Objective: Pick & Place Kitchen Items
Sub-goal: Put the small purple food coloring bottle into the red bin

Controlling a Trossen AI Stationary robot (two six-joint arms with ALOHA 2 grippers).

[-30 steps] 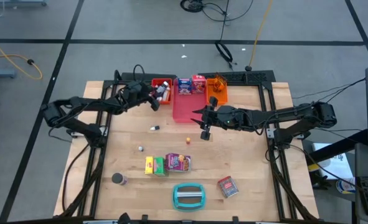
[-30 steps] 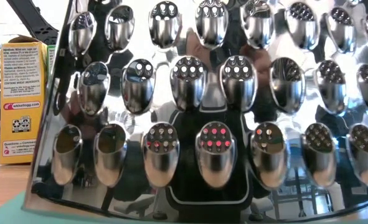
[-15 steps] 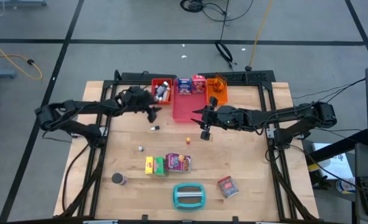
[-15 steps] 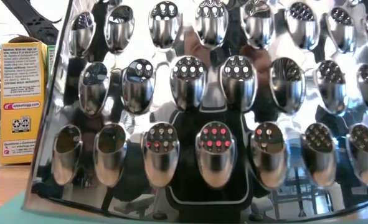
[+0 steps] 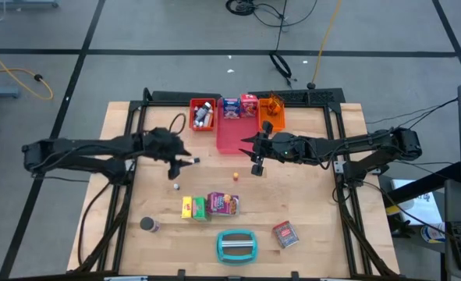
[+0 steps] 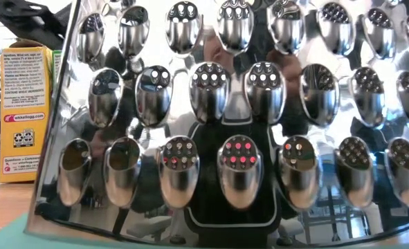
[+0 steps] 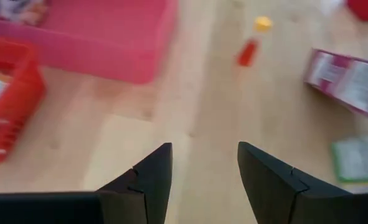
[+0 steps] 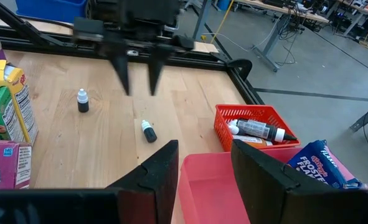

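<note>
The small standing bottle (image 5: 176,186) is clear of the yellow box, so the robot's left gripper should keep heading for its white cap (image 8: 82,93) until the open fingers are around the cap.
My left gripper (image 5: 185,162) (image 7: 202,168) hangs open over bare wood at the table's middle left, and a small lying bottle (image 5: 193,161) (image 8: 148,131) is just to its right. A second small bottle (image 5: 175,186) (image 8: 83,99) stands nearer the front. My right gripper (image 5: 256,165) (image 8: 202,162) waits open beside the pink tray (image 5: 234,134). Blue-white (image 5: 231,108) and red-white (image 5: 248,104) boxes sit at that tray's far end. The yellow box (image 5: 187,207), green box (image 5: 200,208) and purple packet (image 5: 223,203) lie together toward the front. A dark can (image 5: 147,225) stands front left.
The red tray (image 5: 203,113) holds little bottles, and the orange tray (image 5: 271,109) is right of the pink one. A teal-and-grey grater (image 5: 236,245) at the front edge fills the low view. A red-white packet (image 5: 285,233) lies front right, with a tiny orange piece (image 5: 235,176) mid-table.
My left gripper has drawn away from the red tray toward the table's near edge and a little to the left, tipping less steeply downward. It now hangs beside the lying small bottle. The right arm has kept still.
</note>
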